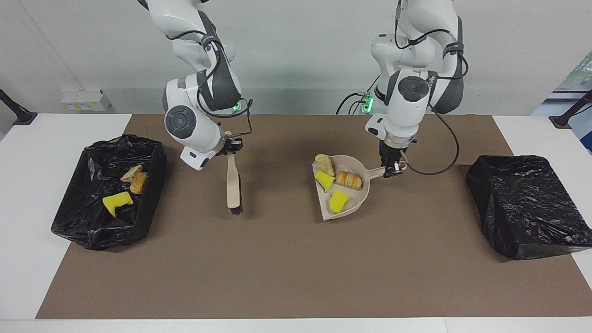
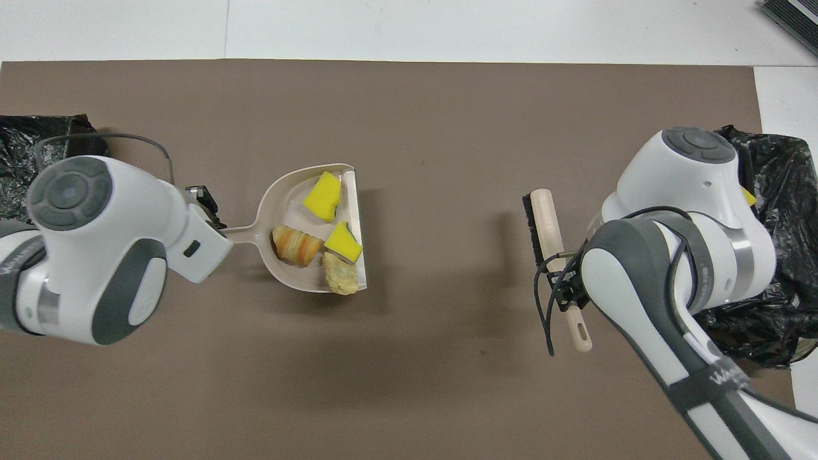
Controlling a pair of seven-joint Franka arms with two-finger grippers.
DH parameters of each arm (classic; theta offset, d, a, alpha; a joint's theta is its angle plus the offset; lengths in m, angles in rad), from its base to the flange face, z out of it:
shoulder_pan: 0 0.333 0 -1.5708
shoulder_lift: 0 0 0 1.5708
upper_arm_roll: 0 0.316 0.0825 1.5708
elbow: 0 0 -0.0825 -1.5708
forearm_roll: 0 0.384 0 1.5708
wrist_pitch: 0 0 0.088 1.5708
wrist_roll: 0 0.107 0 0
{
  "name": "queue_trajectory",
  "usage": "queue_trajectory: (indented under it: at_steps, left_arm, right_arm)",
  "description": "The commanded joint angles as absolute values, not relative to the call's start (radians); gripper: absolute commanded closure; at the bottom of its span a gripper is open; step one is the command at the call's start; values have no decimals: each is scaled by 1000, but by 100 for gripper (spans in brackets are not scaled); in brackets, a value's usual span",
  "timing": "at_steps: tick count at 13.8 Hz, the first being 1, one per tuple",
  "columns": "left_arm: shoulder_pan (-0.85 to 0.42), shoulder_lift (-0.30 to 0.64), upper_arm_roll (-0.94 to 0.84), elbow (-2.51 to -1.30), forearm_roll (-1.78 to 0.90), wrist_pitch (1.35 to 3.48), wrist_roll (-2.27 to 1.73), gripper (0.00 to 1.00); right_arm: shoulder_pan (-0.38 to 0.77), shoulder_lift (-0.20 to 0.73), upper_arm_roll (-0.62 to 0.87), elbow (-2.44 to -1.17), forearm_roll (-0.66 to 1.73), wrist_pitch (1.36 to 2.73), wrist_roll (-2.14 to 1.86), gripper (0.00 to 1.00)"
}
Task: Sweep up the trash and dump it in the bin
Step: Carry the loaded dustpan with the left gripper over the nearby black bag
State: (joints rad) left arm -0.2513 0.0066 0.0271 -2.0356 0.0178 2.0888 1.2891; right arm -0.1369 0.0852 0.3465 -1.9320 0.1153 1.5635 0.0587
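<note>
All the trash is in the beige dustpan [image 2: 318,234], so my right gripper should keep moving the brush to the clear brown mat [image 2: 395,375] and let go of it there.
My left gripper [image 1: 392,172] [image 2: 214,223] is shut on the handle of the beige dustpan [image 1: 357,200] [image 2: 285,191], which it holds just over the middle of the brown mat. In the pan lies trash: two yellow sponge chunks [image 1: 338,201] [image 2: 321,196], a croissant piece [image 1: 349,180] [image 2: 296,243] and a bread bit [image 1: 324,163] [image 2: 340,276]. Over the mat toward the right arm's end, my right gripper [image 1: 231,147] [image 2: 571,295] is shut on the handle of the brush [image 1: 233,185] [image 2: 548,227], bristles hanging down. The open black-lined bin [image 1: 155,157] [image 2: 789,166] holds a yellow chunk [image 1: 116,202] and brown bits [image 1: 138,182].
A second black-bagged bin [image 1: 522,203] [image 2: 25,137] stands at the left arm's end of the table, its top open. The brown mat [image 1: 286,268] [image 2: 422,128] covers most of the white table.
</note>
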Motion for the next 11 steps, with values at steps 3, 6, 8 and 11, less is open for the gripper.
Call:
queue_trajectory:
  at_steps: [3,6,8,11]
  left_arm:
    - [-40,-6,17,-1959,-34,2027,1549,100]
    - [78,6,21,-1899,-34,1974,1695,100]
    - [177,15,23,-1864,-89,1945,1793,100]
    - [302,116,23,-1659,-118,1794,1992,100]
  right_arm:
    - [-80,-204,365,-2181,117,1571,97,100]
    - [-48,-222,364,-2221,218,1600,120,100]
    - [-11,-221,367,-2227,245,1624,150,100]
    - [128,-200,367,-2247,291,1733,348,100]
